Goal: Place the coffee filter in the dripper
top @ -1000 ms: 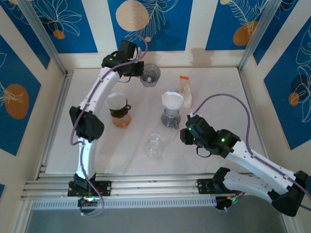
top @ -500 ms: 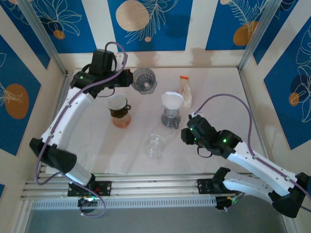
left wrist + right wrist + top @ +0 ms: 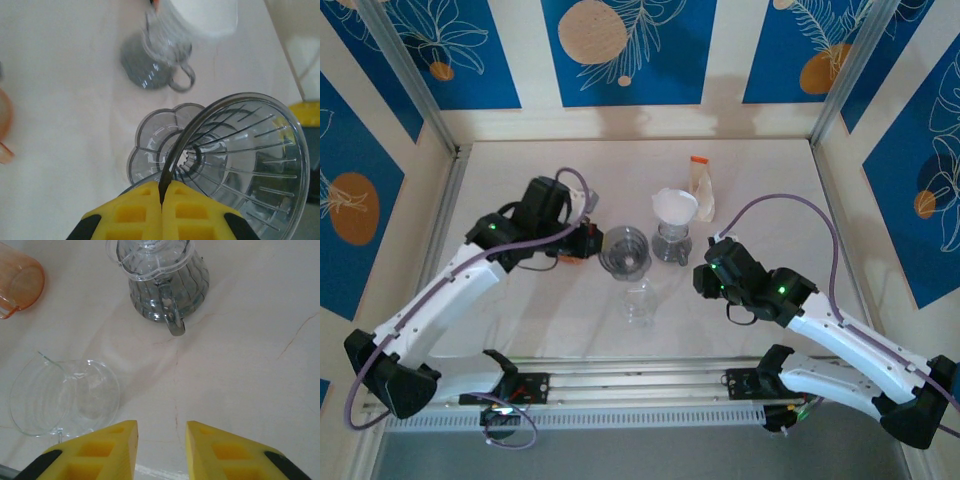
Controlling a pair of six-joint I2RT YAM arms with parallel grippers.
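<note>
The grey dripper's base (image 3: 154, 131) faces down and the clear glass's opening (image 3: 640, 291) is free, so the robot's left gripper should keep moving there until the base sits on it.
A smoky grey ribbed dripper (image 3: 625, 250) hangs just left of the grey jug, and my left gripper (image 3: 592, 243) holds it by the rim. In the left wrist view the yellow fingers (image 3: 130, 215) are shut on the thin rim of the dripper (image 3: 240, 165), whose scalloped base faces the table. The white coffee filter (image 3: 675, 206) sits on top of a grey ribbed jug (image 3: 670, 244) with a handle; its lower edge shows in the left wrist view as the filter (image 3: 205, 17). My right gripper (image 3: 703, 275) is open (image 3: 161, 450) over bare table, near the jug (image 3: 165, 285).
A clear glass (image 3: 640, 300) stands upright in front of the held dripper, to the left of my right fingers in the wrist view (image 3: 65, 397). An orange cup (image 3: 20, 282) stands behind the left arm. A packet with an orange cap (image 3: 700, 185) lies behind the jug.
The left arm has carried the grey dripper from the back of the table forward to the middle, beside the jug. The right arm has stayed put.
</note>
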